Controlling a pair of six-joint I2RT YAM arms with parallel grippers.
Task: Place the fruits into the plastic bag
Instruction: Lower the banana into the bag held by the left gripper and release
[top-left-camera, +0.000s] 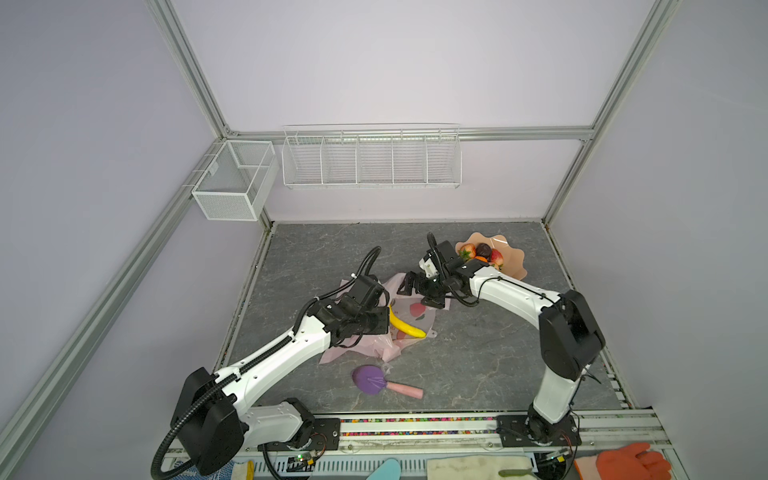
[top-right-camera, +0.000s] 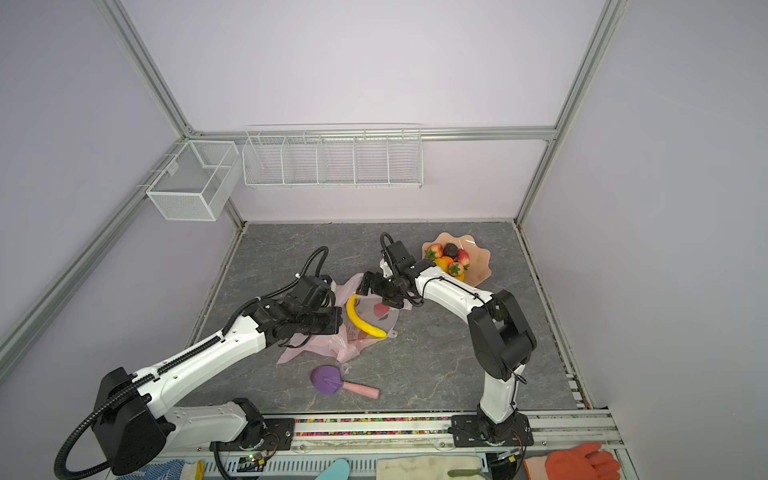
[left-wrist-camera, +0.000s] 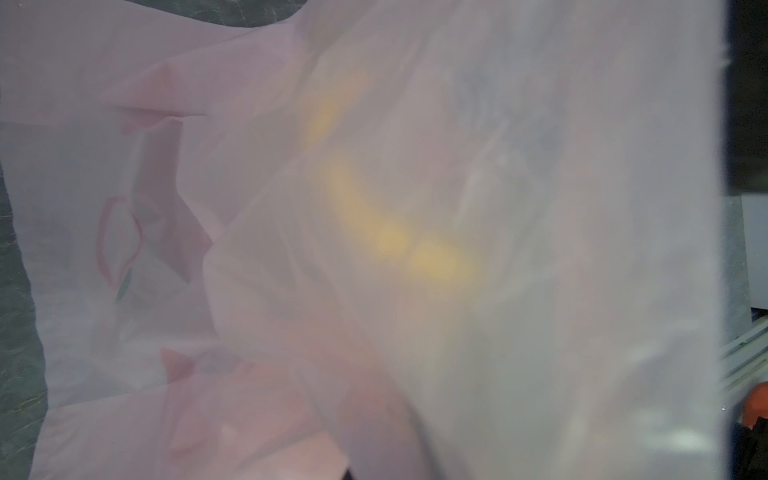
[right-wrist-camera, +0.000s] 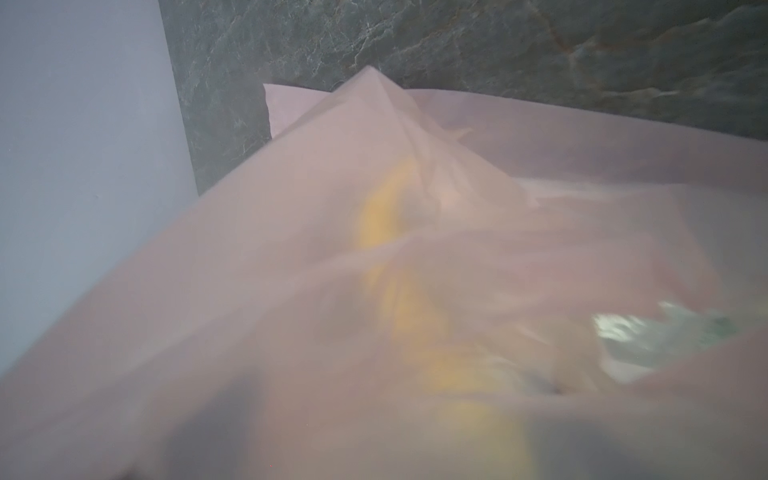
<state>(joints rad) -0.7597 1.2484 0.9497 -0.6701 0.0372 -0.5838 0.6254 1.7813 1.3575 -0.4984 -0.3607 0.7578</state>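
I see the yellow banana (top-left-camera: 407, 325) lying on the bag's peach-printed panel (top-left-camera: 417, 310) with film around it, so the banana will move along with the bag when I pull it.
The pale-pink plastic bag (top-left-camera: 374, 349) (top-right-camera: 328, 347) lies crumpled mid-table. A yellow banana (top-left-camera: 405, 326) (top-right-camera: 363, 320) rests in it, on the peach-printed panel. My left gripper (top-left-camera: 384, 319) (top-right-camera: 338, 321) is shut on the bag's left edge, lifting the film. My right gripper (top-left-camera: 417, 293) (top-right-camera: 378, 292) is at the bag's far side, the pink film close up against its camera. Both wrist views are veiled by the bag (left-wrist-camera: 540, 208) (right-wrist-camera: 291, 208), with the banana (left-wrist-camera: 374, 224) (right-wrist-camera: 399, 291) a yellow blur behind the film. Strawberries (top-left-camera: 467, 250) (top-right-camera: 434, 251), a dark ball (top-left-camera: 483, 249) (top-right-camera: 450, 250) and an orange (top-right-camera: 446, 261) sit in the bowl.
The peach wavy-edged bowl (top-left-camera: 513, 266) (top-right-camera: 482, 266) stands at the back right, just behind the right arm. A purple round-headed tool with a pink handle (top-left-camera: 369, 379) (top-right-camera: 326, 379) lies in front of the bag. White wire baskets (top-left-camera: 372, 160) hang on the back wall.
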